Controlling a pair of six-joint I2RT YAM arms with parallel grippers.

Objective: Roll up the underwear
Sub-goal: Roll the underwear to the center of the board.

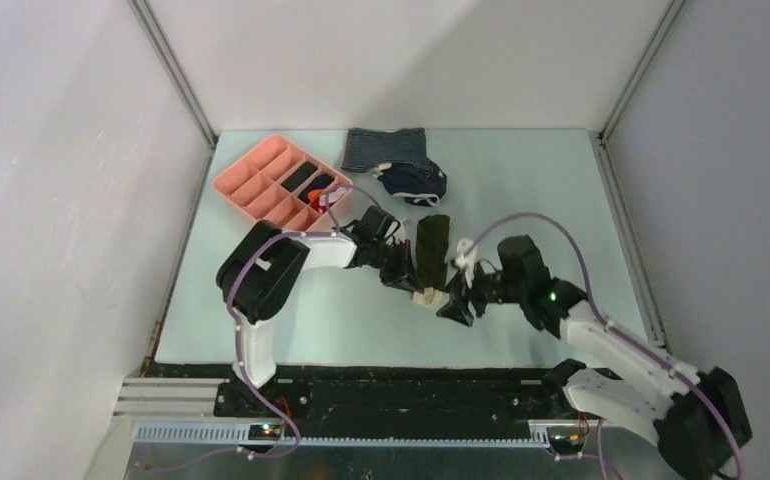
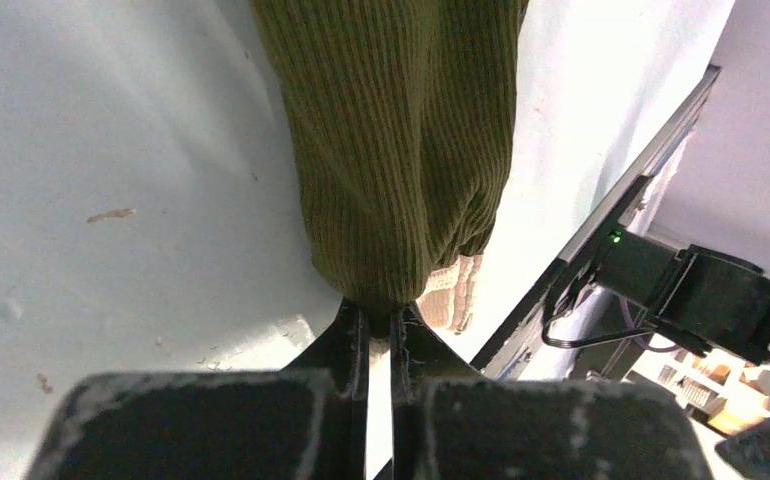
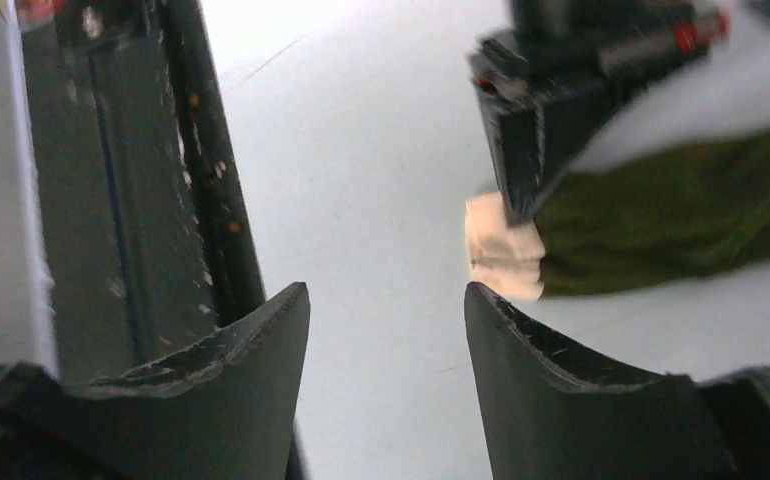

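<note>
The underwear's cream band is free while my left gripper pinches the olive cloth [image 2: 369, 275]. My right gripper should pinch that band [image 1: 428, 298] first, and then my left gripper will take it over.
The underwear [image 1: 431, 248] is a dark olive ribbed cloth lying as a narrow strip on the table, with a cream band [image 1: 426, 296] at its near end. My left gripper [image 1: 411, 282] is shut on that near end. In the left wrist view the jaws [image 2: 381, 312] pinch the olive cloth [image 2: 401, 150], with the cream band [image 2: 453, 290] just beside them. My right gripper [image 1: 458, 306] is open and empty, close to the right of the cream end. In the right wrist view its gripper [image 3: 386, 300] stands apart from the cream band [image 3: 503, 250] and the olive cloth [image 3: 671, 215].
A pink divided tray [image 1: 261, 180] stands at the back left. A blue-grey striped garment [image 1: 381, 148] and a navy white-trimmed garment [image 1: 416, 183] lie at the back middle. The table's front edge with its black rail [image 1: 381, 372] is close in front of both grippers.
</note>
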